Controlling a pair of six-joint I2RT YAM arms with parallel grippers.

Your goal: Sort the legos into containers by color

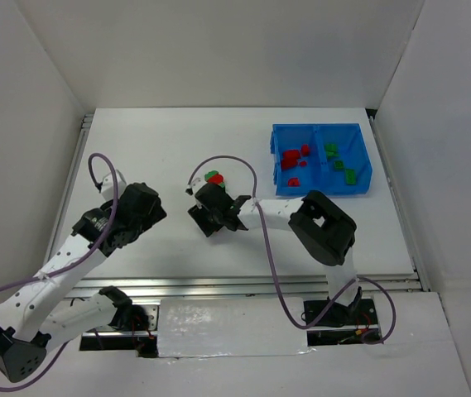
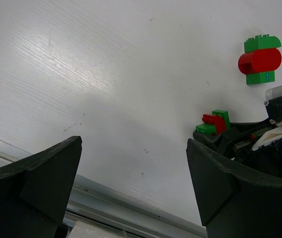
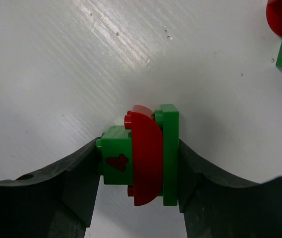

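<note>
The stack's green bricks are being squeezed together by my right gripper, so my left gripper needs to take the red piece before my right gripper pulls off a green brick.
A small stack of legos, a red curved piece between two green bricks, rests on the white table, and my right gripper is shut on it with a finger pressed against each green side. In the top view the right gripper covers this stack. A second green-red-green stack lies just beyond it. The blue bin stands at the back right, with red legos in its left compartment and green legos in its right. My left gripper is open over bare table at the left.
White walls enclose the table on three sides. A metal rail runs along the near edge. The right arm's purple cable loops above the table near the loose stack.
</note>
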